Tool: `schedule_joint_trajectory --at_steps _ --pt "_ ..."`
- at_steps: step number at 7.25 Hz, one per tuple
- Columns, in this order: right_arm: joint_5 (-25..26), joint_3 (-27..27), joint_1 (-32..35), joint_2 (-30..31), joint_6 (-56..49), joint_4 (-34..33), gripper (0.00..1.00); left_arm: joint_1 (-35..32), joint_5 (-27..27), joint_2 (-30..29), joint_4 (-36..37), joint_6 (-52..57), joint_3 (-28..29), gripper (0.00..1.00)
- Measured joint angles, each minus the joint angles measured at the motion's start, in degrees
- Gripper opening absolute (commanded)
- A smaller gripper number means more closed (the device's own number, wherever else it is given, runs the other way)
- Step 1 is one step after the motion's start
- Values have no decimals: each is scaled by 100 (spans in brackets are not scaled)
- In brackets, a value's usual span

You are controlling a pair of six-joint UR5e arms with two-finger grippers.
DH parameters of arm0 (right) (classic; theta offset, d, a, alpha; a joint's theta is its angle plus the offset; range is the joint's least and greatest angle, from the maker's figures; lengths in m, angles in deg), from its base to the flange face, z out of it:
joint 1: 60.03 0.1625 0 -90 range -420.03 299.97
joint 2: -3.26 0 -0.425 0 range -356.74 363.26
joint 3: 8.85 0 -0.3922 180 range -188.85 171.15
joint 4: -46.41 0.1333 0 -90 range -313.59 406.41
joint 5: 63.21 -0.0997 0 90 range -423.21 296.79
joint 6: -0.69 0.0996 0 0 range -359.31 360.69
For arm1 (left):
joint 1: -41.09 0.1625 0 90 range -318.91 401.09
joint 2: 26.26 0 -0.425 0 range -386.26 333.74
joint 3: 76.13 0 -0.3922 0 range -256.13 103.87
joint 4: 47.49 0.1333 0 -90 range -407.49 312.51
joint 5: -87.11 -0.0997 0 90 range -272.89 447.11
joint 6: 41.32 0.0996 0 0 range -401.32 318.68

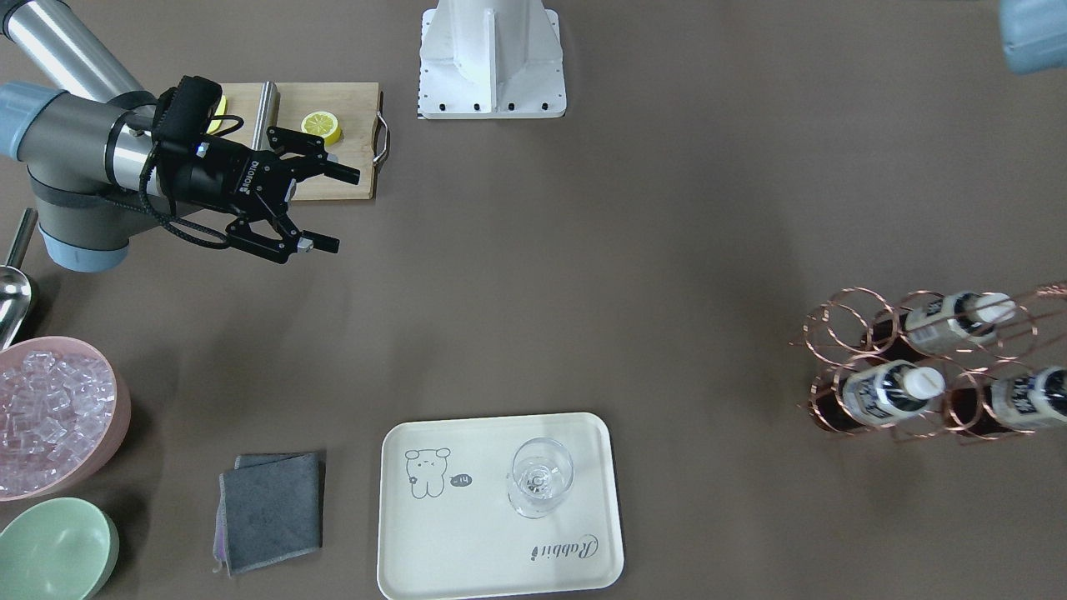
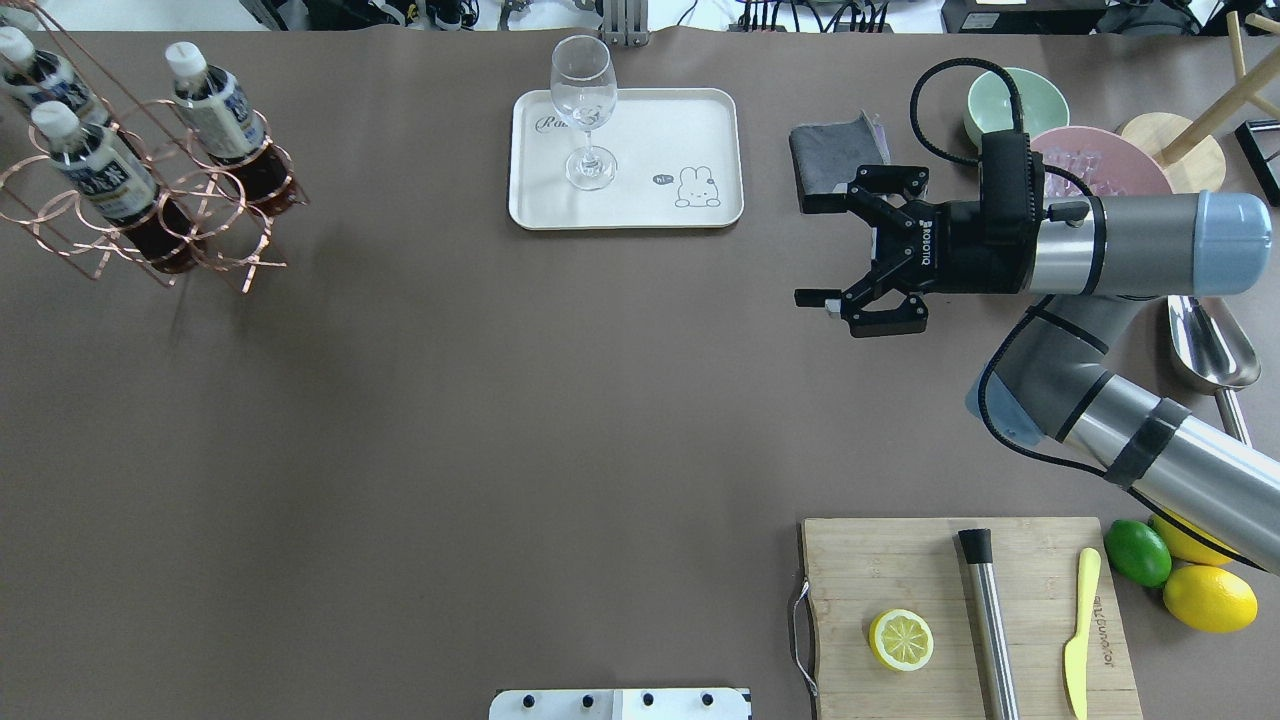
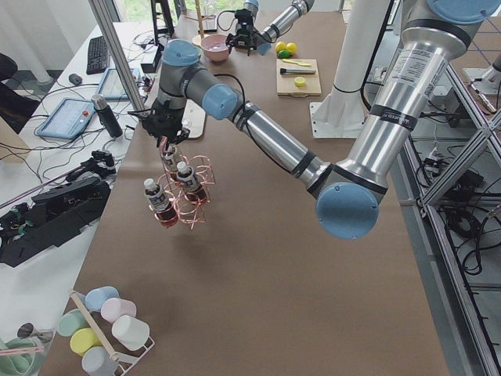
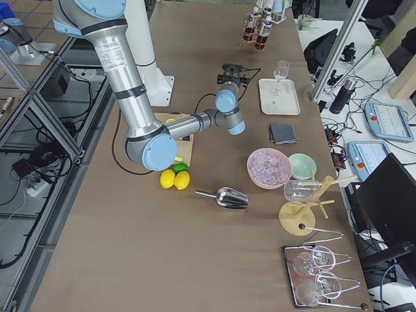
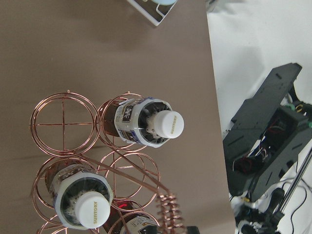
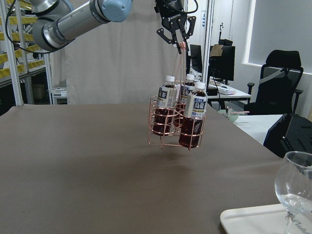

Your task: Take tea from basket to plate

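Crossed wires [image 5: 64,124] run across the bottom of the empty ring, so the tea bottles [image 1: 893,390] will travel along inside when the robot carries the copper wire basket.
The copper wire basket [image 1: 842,333] hangs over the table's end on my left and holds three tea bottles [image 1: 888,392] with white caps. The left wrist view looks down on two of the bottles [image 5: 146,122] and the coil handle [image 5: 168,214]. My left gripper [image 6: 179,41] hangs at the top of the handle, above the bottles, with its fingers closed on the handle; it holds no bottle. The cream plate [image 1: 475,533] with the rabbit drawing carries a stemmed glass [image 1: 540,477]. My right gripper [image 1: 338,210] is open and empty, far from the basket.
A wooden cutting board [image 2: 900,570] holds a lemon half, a steel muddler and a yellow knife. A grey cloth [image 1: 271,508], a pink bowl of ice [image 1: 50,408], a green bowl [image 1: 54,550] and a metal scoop [image 2: 1210,345] lie on my right side.
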Motion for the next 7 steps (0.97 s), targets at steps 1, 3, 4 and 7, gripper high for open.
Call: schedule_joint_trajectory --at_steps 1,3,4,7 --pt "-153 -45 41 24 58 6 99 576 -272 -204 370 -458 -411 0" --pt "-260 -171 69 17 294 -7 99 1864 -1068 -1187 1375 -1457 -694 0" --pt "-270 -216 86 19 343 -11 99 2516 -1558 -1750 1860 -1997 -723 0" --pt "-268 -236 101 35 360 -15 99 3771 -2388 -2898 2857 -3118 -729 0"
